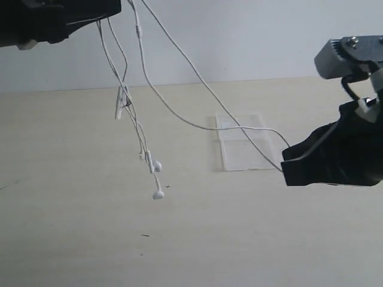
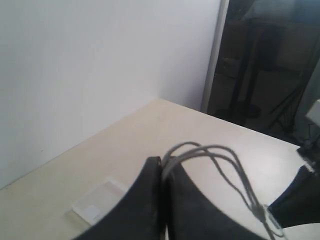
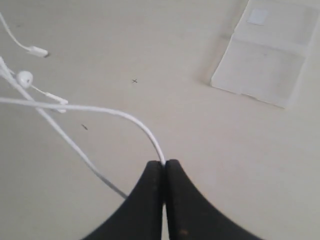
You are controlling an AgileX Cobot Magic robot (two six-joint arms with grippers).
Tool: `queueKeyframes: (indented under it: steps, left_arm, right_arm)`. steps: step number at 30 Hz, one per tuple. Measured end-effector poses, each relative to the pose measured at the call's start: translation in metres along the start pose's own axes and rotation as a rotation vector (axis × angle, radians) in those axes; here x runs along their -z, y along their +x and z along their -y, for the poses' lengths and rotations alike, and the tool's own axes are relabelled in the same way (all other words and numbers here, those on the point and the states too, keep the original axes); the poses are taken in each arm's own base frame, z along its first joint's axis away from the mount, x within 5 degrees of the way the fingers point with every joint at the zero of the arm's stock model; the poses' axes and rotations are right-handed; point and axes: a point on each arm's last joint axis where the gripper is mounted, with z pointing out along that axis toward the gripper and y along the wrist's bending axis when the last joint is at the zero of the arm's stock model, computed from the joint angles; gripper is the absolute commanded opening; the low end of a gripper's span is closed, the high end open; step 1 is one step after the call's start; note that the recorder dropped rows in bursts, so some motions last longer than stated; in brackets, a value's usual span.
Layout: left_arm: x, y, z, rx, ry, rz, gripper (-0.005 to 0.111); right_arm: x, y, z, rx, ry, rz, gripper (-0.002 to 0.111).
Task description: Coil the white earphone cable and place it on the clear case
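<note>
One piece of the cable (image 1: 206,87) stretches straight from my left gripper to my right gripper, so when my right gripper lets go next, its part will swing down next to the dangling strands of cable (image 1: 135,121).
The white earphone cable (image 1: 179,113) hangs in the air between both grippers. My left gripper (image 1: 116,9), high at the top left, is shut on several strands of it (image 2: 210,150). From there the inline remote (image 1: 121,103) and two earbuds (image 1: 157,179) dangle above the table. My right gripper (image 1: 285,160) is shut on another stretch of the cable (image 3: 150,137), low at the right. The clear case (image 1: 242,143) lies flat and open on the table, just left of the right gripper, with its white sticker (image 3: 257,16) showing.
A beige table (image 1: 72,239) runs back to a white wall (image 1: 239,36). The left wrist view shows the table's far edge with dark stands (image 2: 260,65) beyond it.
</note>
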Motion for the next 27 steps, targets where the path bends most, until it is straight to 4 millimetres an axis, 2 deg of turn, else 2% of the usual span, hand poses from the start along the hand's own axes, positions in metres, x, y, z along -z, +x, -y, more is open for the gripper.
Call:
queueKeyframes:
  steps: [2,5,9,10,12,21,23,27]
  left_arm:
    - [0.000,-0.004,0.002,0.001,0.023,0.010,0.000]
    - [0.000,-0.008,0.004,0.011,0.044,0.022,0.000]
    - [0.001,-0.010,0.005,0.016,0.046,0.023,0.000]
    - [0.001,-0.010,0.005,0.017,0.046,0.024,0.000]
    - [0.000,-0.010,0.004,0.019,0.039,0.022,0.000]
    - [0.001,-0.008,-0.012,0.014,-0.139,0.007,0.000]
    - [0.002,-0.008,-0.014,0.009,-0.159,0.004,0.000]
    - [0.002,-0.003,-0.014,-0.064,-0.160,-0.056,0.000]
  right_arm:
    - [-0.011,0.002,0.002,0.000,0.002,-0.007,0.002]
    - [-0.024,0.000,0.001,0.005,-0.018,-0.010,0.016]
    - [-0.030,-0.002,-0.005,-0.015,-0.091,0.002,0.053]
    - [-0.031,-0.002,-0.008,-0.016,-0.123,-0.001,0.060]
    - [-0.031,-0.002,-0.012,-0.027,-0.166,-0.004,0.068]
    - [-0.020,0.007,-0.027,-0.039,-0.333,-0.101,0.070]
    - [-0.012,0.005,-0.031,-0.028,-0.367,-0.073,0.070]
    - [-0.001,-0.012,-0.042,0.098,-0.493,0.152,0.070]
